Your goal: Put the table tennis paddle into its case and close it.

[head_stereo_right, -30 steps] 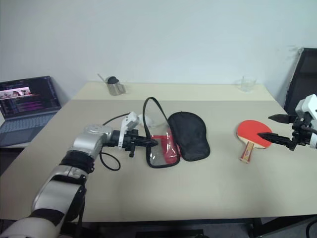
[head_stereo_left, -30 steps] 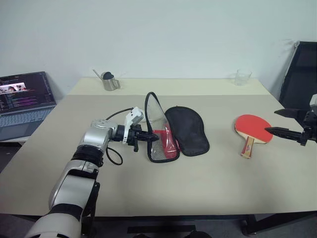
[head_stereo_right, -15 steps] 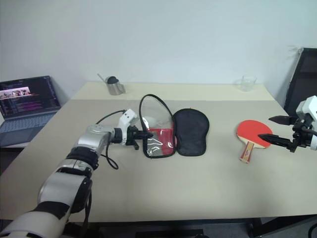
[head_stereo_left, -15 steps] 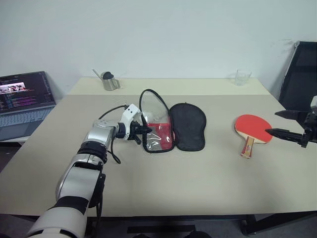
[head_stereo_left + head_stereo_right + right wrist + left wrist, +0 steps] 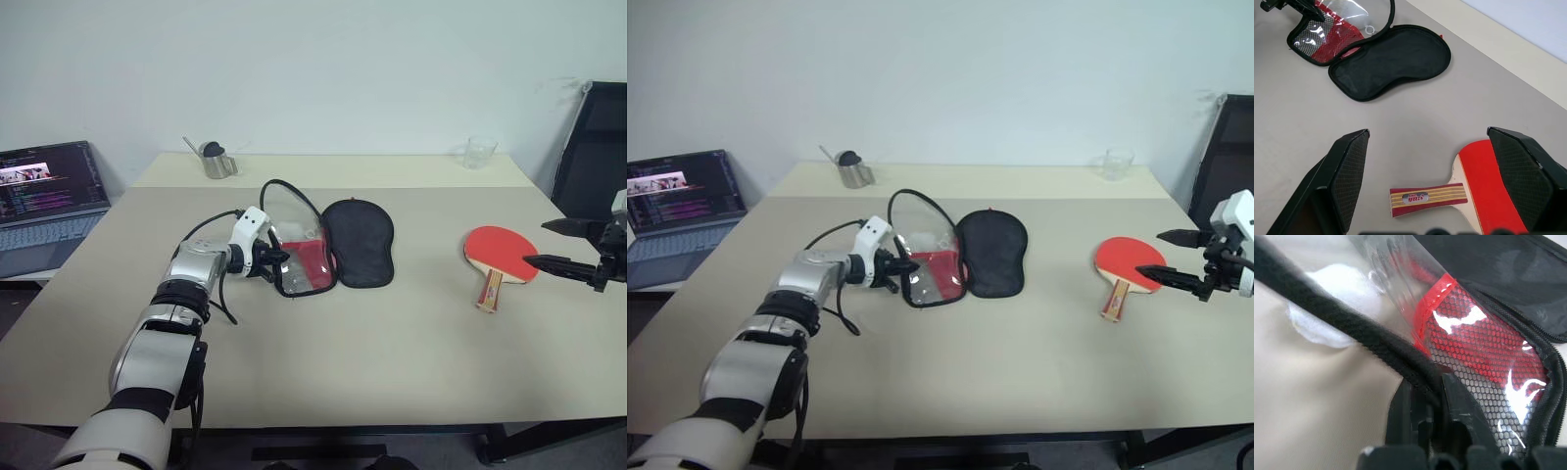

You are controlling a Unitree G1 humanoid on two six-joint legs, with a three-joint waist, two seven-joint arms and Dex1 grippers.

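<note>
I expect the case's flap (image 5: 308, 258) to swing over like a book cover when I fold it, because it joins the case's black half along a shared edge (image 5: 331, 254).
The case (image 5: 358, 243) lies unzipped mid-table, its black half flat. Its front flap (image 5: 299, 257), clear with red mesh, tilts up from the left side. My left gripper (image 5: 274, 260) pinches the flap's black rim; in the left wrist view the rim (image 5: 1352, 333) runs down between the two fingers (image 5: 1459, 401). The table tennis paddle (image 5: 500, 250) rests red face up at the right, with its striped handle (image 5: 1427, 198) pointing toward the front edge. My right gripper (image 5: 563, 245) hovers just right of the paddle, jaws wide apart and empty, and the paddle shows between its fingers (image 5: 1347, 166).
A laptop (image 5: 44, 201) stands on a side surface at the far left. A metal cup (image 5: 217, 162) sits at the table's back left, a clear glass (image 5: 479, 152) at the back right. A black chair (image 5: 593, 157) stands beyond the right edge.
My left gripper drew the flap leftward and away from me, and the whole case slid left with it. The flap now leans lower. The right gripper and paddle stayed put.
</note>
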